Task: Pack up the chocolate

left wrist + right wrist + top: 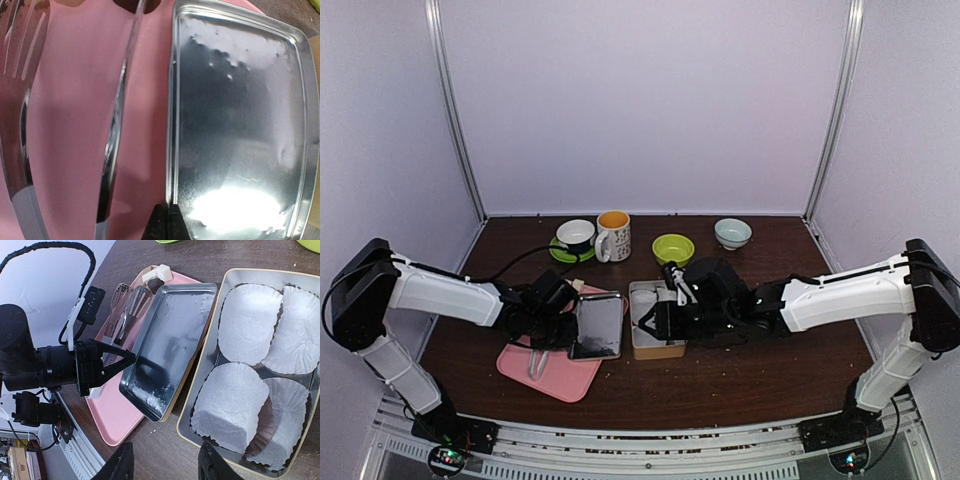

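Note:
The lid (171,195) is pinched by its edge in my left gripper, and the lid's opposite rim is free. My left gripper should now lift until my right gripper closes on that rim (621,325).
The open tin base (642,345) sits mid-table, filled with white paper cups (250,335); something dark brown shows under the near ones, and I cannot tell what it is. A whitish chocolate lump (157,275) lies at the far end of the pink tray (112,412), behind the lid. My left gripper (563,322) is shut on the left rim of the silver tin lid (597,326); its fingertips (167,220) pinch that rim, and the lid (240,125) lies beside the base. My right gripper (167,462) is open and empty, hovering over the base's near left corner.
Metal tongs (114,130) lie on the pink tray (555,372), left of the lid. At the back stand a cup (576,235) on a green saucer, a printed mug (613,236), a green bowl (673,248) and a pale bowl (732,233).

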You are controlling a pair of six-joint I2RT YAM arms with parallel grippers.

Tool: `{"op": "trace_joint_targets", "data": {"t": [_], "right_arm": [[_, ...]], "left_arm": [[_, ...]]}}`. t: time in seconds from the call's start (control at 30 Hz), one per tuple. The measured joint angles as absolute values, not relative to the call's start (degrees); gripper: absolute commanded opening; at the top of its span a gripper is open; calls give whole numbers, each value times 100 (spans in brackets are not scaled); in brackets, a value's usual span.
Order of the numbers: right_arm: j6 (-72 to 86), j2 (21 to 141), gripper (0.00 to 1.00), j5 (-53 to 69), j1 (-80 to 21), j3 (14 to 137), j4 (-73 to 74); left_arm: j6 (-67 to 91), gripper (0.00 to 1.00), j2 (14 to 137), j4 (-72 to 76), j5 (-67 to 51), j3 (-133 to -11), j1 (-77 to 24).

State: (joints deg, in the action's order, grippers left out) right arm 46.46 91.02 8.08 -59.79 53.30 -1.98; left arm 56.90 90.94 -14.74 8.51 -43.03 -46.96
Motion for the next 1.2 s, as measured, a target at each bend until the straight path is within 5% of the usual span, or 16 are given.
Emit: {"op": "trace_joint_targets", "data": {"t": [0.8,1.2], "right_arm": [[4372,8842,47,484,-5977,6016,185],[4569,9249,36,340,-5953,6390,257]], "left_arm": [[5006,0,6580,-1798,1977,-4195,-5581],[4654,0,6469,-1175,2023,-3931,-5767]]}}
